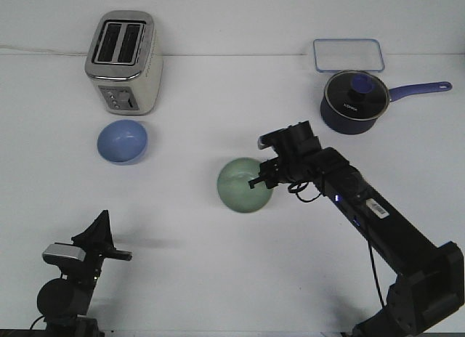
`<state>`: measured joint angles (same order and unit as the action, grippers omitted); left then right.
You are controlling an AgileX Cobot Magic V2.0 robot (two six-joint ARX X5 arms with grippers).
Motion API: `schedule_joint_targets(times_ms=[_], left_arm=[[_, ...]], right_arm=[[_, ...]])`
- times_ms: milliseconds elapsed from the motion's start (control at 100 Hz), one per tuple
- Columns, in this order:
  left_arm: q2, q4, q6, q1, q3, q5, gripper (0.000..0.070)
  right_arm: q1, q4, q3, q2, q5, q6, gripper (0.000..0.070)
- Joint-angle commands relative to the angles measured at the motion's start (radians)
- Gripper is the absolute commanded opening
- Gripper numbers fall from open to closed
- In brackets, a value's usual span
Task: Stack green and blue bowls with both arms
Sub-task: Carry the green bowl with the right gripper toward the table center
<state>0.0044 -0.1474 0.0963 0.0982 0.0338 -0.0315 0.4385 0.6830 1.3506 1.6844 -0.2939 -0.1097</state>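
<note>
The pale green bowl [241, 187] faces up next to clear table space [215, 213], so my right gripper goes on moving it toward my left gripper until it sits flat, then lets go.
The pale green bowl [243, 186] is at the middle of the white table, open side up. My right gripper [259, 176] reaches in from the right and is shut on the bowl's right rim, one finger inside and one outside. The light blue bowl [122, 141] stands upright at the left, just in front of the toaster, with nothing touching it. My left gripper [107, 242] hovers low at the front left corner, far from both bowls, its fingers nearly closed and empty.
A cream and chrome toaster [123, 61] stands at the back left. A dark blue saucepan [354, 104] with a glass lid and long handle sits at the back right, with a clear lidded container [348, 55] behind it.
</note>
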Motion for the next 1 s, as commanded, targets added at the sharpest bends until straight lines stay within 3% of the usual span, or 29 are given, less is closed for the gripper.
schedule_joint_targets(times_ms=[0, 720, 790, 930, 990], left_arm=[[-0.001, -0.011, 0.002, -0.001, -0.019, -0.001, 0.0010], [-0.001, -0.011, 0.002, -0.001, -0.019, -0.002, 0.0010], [-0.001, -0.011, 0.002, -0.001, -0.019, -0.002, 0.0010], [-0.001, -0.011, 0.002, -0.001, -0.019, -0.002, 0.0010], [-0.001, -0.011, 0.002, -0.001, -0.019, -0.002, 0.0010]], right_arm=[[0.027, -0.025, 0.010, 0.039, 0.006, -0.043, 0.0000], [0.115, -0.045, 0.010, 0.183, 0.005, -0.073, 0.0004], [0.119, -0.049, 0.010, 0.183, 0.003, -0.075, 0.0091], [0.116, -0.047, 0.010, 0.183, 0.002, -0.085, 0.0515], [0.116, -0.047, 0.011, 0.182, 0.002, -0.085, 0.0573]])
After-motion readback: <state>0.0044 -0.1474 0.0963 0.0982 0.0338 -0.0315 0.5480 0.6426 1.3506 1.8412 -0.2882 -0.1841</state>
